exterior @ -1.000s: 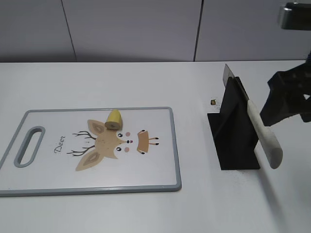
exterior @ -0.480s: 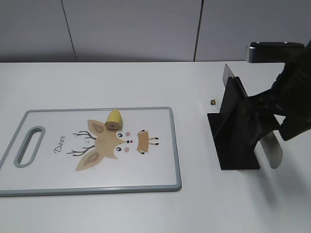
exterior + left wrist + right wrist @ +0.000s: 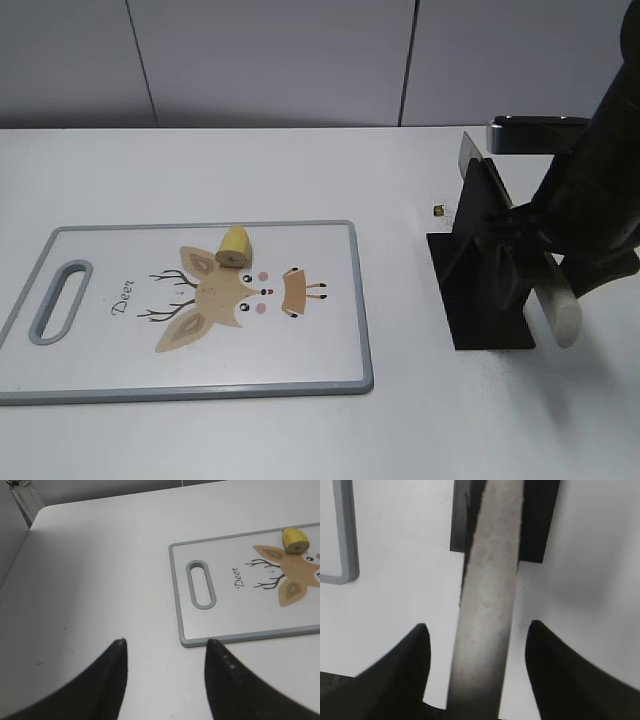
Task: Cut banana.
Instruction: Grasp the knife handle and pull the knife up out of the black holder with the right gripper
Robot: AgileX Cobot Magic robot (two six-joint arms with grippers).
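The knife (image 3: 561, 312) will slide up when I lift it and leave the stand where it is, because its blade sticks through the black stand's open top (image 3: 478, 165).
A short yellow banana piece (image 3: 235, 246) lies on the white deer-print cutting board (image 3: 120, 370); it also shows in the left wrist view (image 3: 295, 539). A knife with a cream handle (image 3: 558, 308) rests in a black stand (image 3: 480, 262). My right gripper (image 3: 545, 262) is lowered over the handle. In the right wrist view it (image 3: 477, 632) is open, with the handle (image 3: 487, 605) between the two fingers and a gap on each side. My left gripper (image 3: 165, 642) is open and empty above the bare table, left of the board's handle slot (image 3: 201, 584).
The board's grey rim (image 3: 347, 540) lies left of the stand in the right wrist view. A tiny dark speck (image 3: 439, 210) sits on the table beside the stand. A grey wall runs behind the white table. A silver-black device (image 3: 535, 130) stands at the back left in the left wrist view.
My right arm has come down from the upper right and left onto the knife handle, now covering only its upper part. The banana piece, board and stand have not moved.
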